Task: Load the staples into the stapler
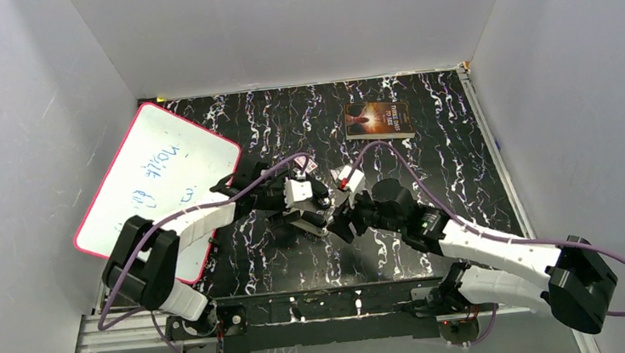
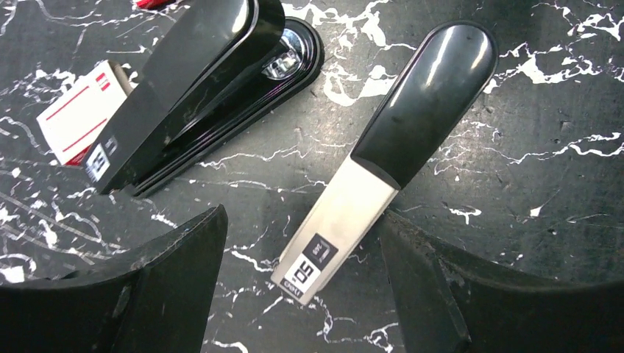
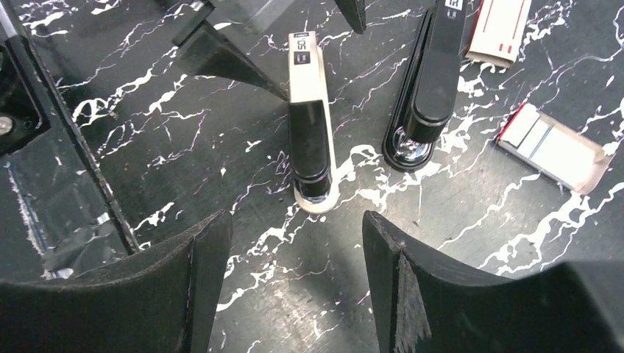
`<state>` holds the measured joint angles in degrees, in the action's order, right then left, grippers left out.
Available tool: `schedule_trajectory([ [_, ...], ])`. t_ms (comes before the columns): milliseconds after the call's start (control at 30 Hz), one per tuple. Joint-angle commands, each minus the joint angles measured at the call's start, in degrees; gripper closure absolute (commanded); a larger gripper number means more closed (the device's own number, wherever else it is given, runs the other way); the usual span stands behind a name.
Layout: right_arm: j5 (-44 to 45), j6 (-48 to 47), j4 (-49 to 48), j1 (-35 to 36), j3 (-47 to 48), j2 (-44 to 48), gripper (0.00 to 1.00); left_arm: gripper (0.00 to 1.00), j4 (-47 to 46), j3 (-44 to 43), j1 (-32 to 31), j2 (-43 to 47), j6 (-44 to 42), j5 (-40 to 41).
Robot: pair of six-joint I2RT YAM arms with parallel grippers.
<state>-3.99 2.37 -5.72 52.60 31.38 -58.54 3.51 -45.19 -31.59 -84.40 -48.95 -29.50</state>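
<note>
The white-and-black stapler [image 1: 313, 220] crowds the space next to the all-black stapler, so the robot's left gripper should first move the white-and-black one to the table's near edge [image 1: 320, 259].
A white-and-black stapler [image 2: 383, 162] lies flat on the black marbled table, and its white rear end sits between the spread fingers of my left gripper [image 2: 302, 220], which is open and not clamping it. The same stapler [image 3: 309, 125] shows in the right wrist view, just beyond my right gripper [image 3: 294, 220], which is open and empty above bare table. An all-black stapler [image 3: 430, 88] lies beside it. Right of that, an open box [image 3: 566, 158] holds silvery staples [image 3: 536, 134]. In the top view both grippers [image 1: 309, 219] [image 1: 341, 225] meet mid-table.
A closed white box with red stripes [image 3: 500, 29] lies past the black stapler [image 2: 199, 88], also seen as the box [image 2: 77, 118] in the left wrist view. A red-edged whiteboard [image 1: 156, 186] lies at the left. A dark book [image 1: 378, 120] lies at the back. Grey walls enclose the table.
</note>
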Motion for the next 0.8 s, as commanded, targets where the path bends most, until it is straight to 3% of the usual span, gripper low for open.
schedule_trajectory([
  [0, 0.94, 6.04, -2.19, -0.15, -1.76, 3.82, 0.28, 0.27, 2.02, -3.11, 0.19, -3.40, -2.30, -6.08],
  [267, 5.63, 9.95, -3.19, -0.18, -3.08, 5.92, 0.34, 0.40, 6.60, -1.30, -0.90, -2.22, 1.37, -4.21],
  [367, 9.09, 11.46, -1.37, -0.17, -1.92, 5.54, 0.35, 0.50, 7.29, -1.37, -1.30, -2.28, 4.47, -2.84],
  [433, 12.60, 13.66, -0.66, -0.18, -2.04, 6.25, 0.34, 0.61, 8.59, -2.32, -1.93, -2.24, 6.63, -1.76],
  [633, 18.95, 23.20, 0.13, -0.13, -3.58, 9.99, 0.31, 0.91, 10.51, -2.82, -3.94, -1.62, 19.24, 6.41],
  [767, 20.88, 33.52, 2.03, -0.21, -2.75, 10.00, 0.29, 0.95, 12.00, -2.97, -5.54, 0.40, 31.70, 14.65],
])
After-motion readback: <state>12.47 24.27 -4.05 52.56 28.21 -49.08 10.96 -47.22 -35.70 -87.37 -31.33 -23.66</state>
